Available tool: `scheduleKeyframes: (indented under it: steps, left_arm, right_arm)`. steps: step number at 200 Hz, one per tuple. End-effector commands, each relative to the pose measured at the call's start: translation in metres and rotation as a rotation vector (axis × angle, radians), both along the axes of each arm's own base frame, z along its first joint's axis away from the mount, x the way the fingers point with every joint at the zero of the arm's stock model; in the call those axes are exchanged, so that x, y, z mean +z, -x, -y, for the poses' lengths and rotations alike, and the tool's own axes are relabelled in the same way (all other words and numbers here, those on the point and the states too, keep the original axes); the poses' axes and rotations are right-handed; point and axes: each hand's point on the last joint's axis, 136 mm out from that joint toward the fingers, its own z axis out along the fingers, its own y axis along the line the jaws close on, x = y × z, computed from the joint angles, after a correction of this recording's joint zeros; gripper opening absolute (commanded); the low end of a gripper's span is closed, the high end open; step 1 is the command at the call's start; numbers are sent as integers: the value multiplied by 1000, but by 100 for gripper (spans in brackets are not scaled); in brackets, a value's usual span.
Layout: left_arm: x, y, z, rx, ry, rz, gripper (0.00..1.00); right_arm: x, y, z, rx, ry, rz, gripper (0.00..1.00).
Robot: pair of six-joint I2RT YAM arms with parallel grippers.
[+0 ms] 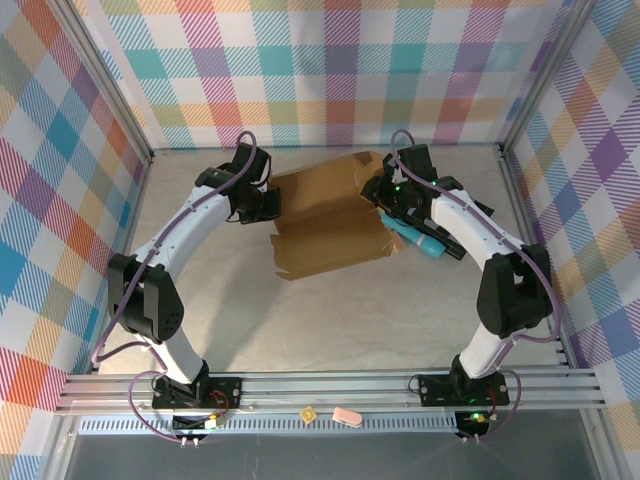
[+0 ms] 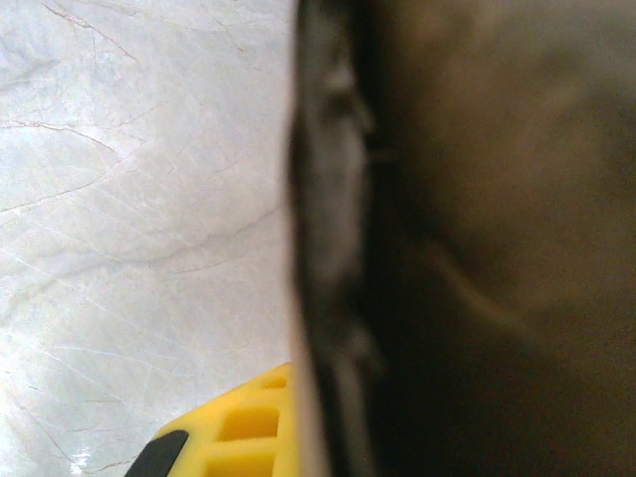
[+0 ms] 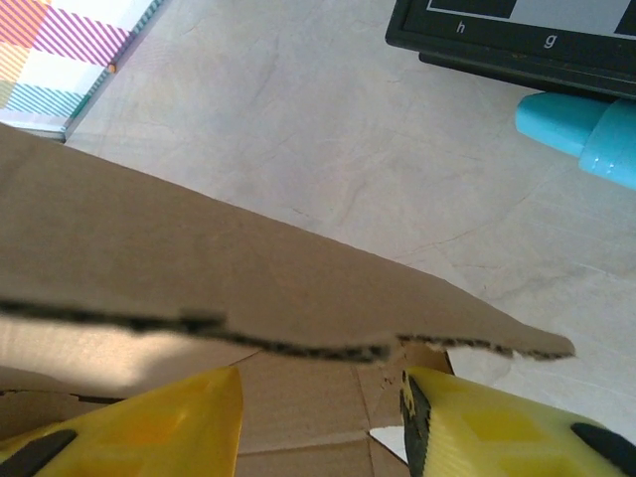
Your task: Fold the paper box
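The raised flap's edge (image 3: 298,346) crosses ahead of my right gripper's open fingers, so my right gripper should back clear and approach the paper box's end (image 1: 369,162) from outside.
The paper box (image 1: 325,215) is a brown cardboard sheet with partly raised flaps, lying mid-table between the two arms. My left gripper (image 1: 263,206) is at its left edge. In the left wrist view a blurred cardboard wall (image 2: 477,238) runs tight against the one yellow finger (image 2: 234,435) that shows, and the jaws are shut on that flap. My right gripper (image 1: 386,200) is at the box's right edge. Its yellow fingers (image 3: 149,427) stand apart and open, with a raised flap's corrugated edge (image 3: 298,343) crossing just ahead of them and more cardboard below.
A black checkered board (image 3: 517,30) and a teal cylinder (image 3: 581,134) lie on the marble tabletop beyond the right gripper; the teal piece (image 1: 420,240) sits under the right arm. Plaid walls enclose the table. A pink block (image 1: 347,415) rests on the near rail.
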Motion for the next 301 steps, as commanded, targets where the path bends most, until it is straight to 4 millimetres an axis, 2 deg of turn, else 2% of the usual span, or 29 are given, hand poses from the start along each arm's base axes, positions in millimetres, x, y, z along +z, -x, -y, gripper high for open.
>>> scheduleKeyframes:
  steps: [1,44,81,117,143,161,202,235,301]
  left_arm:
    - [20,0,1,6,46,44,0]
    - [17,0,-2,11,34,40,0]
    - [20,-3,0,9,43,48,0]
    - [19,-3,1,2,40,43,0]
    - [20,-3,3,-2,48,44,0]
    - [20,-3,4,-5,51,41,0]
    - [20,-2,3,-4,48,39,0]
    - [20,-1,3,-5,54,42,0]
    - [22,-5,5,-3,63,49,0]
  right_arm:
    - [15,-9,-9,25,-34,37,46]
    - [33,2,9,-7,30,85,47]
    - [11,20,20,-19,58,37,52]
    - [13,22,25,-25,64,61,59]
    - [10,15,18,-3,45,60,61]
    - [15,6,5,17,-14,77,50]
    - [26,-10,-13,45,-53,90,48]
    - [29,-11,-20,65,-65,93,44]
    - [13,-1,-35,138,-64,46,39]
